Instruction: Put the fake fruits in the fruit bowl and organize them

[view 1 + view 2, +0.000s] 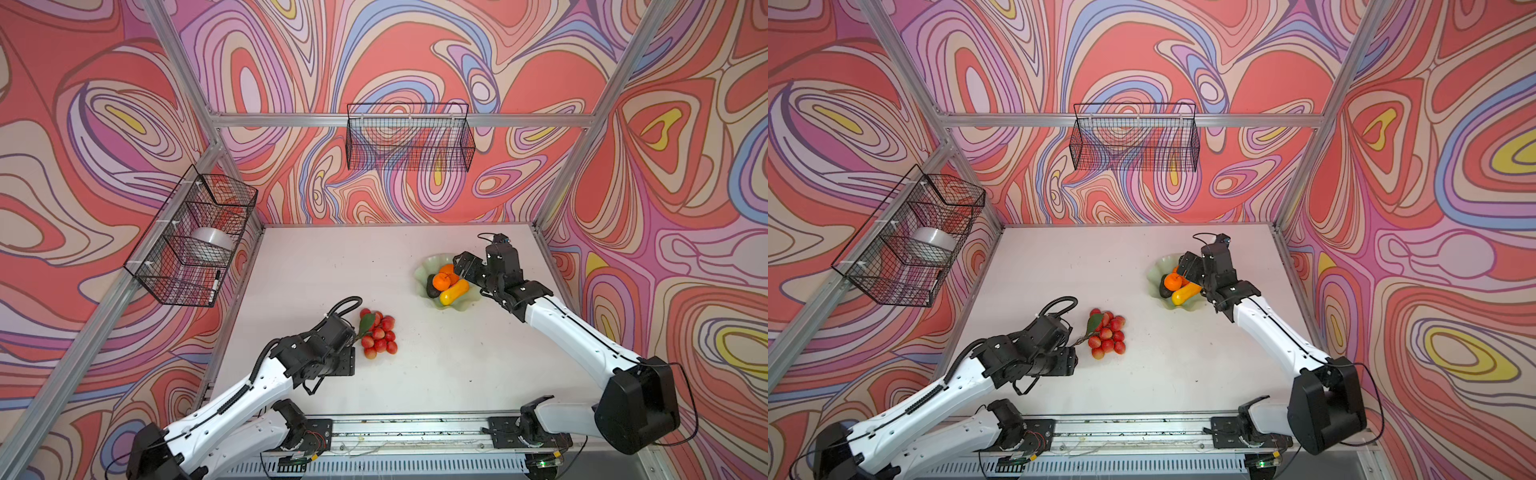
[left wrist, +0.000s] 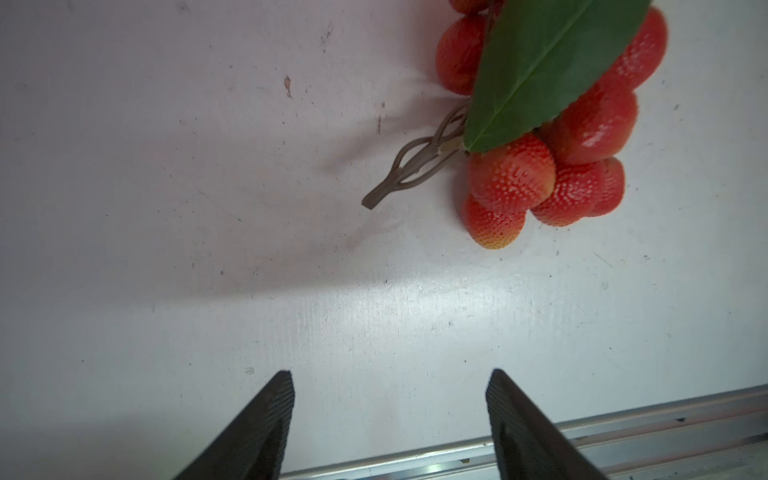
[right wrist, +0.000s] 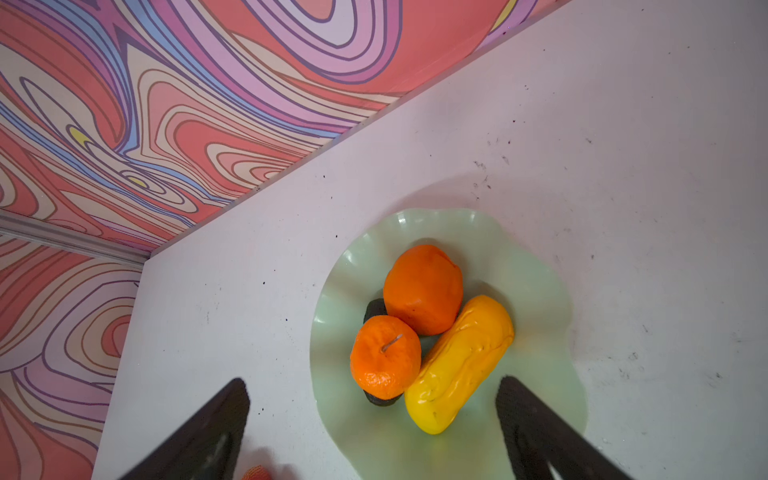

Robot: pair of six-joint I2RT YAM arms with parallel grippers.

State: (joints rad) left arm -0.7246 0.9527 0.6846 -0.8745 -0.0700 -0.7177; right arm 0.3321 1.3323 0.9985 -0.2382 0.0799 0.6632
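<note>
The cluster of red balls [image 1: 379, 334] is short of the fruit bowl. Next, my left gripper pushes the cluster a little toward the bowl [image 1: 445, 283] before my right gripper takes it.
The pale green wavy-rimmed fruit bowl [image 1: 424, 266] [image 1: 1156, 266] [image 3: 540, 266] stands at the table's right. In it lie a large orange [image 3: 423, 289], a smaller stemmed orange [image 3: 385, 355], a long yellow fruit [image 3: 459, 363] and a dark avocado [image 3: 376, 309], mostly hidden beneath the oranges. My right gripper [image 1: 463, 266] [image 3: 372, 381] hovers open over the bowl's right side, holding nothing. A cluster of red balls with a green leaf [image 1: 380, 336] [image 1: 1108, 336] [image 2: 540, 166] lies on the table left of the middle. My left gripper [image 1: 343, 363] [image 2: 390, 374] stands open just short of its brown stem [image 2: 399, 178].
A wire basket [image 1: 191, 241] on the left wall holds a white round thing [image 1: 212, 245] and a marker [image 1: 216, 282]. Another wire basket [image 1: 409, 137] hangs on the back wall. A metal rail [image 1: 415, 428] runs along the table's front edge.
</note>
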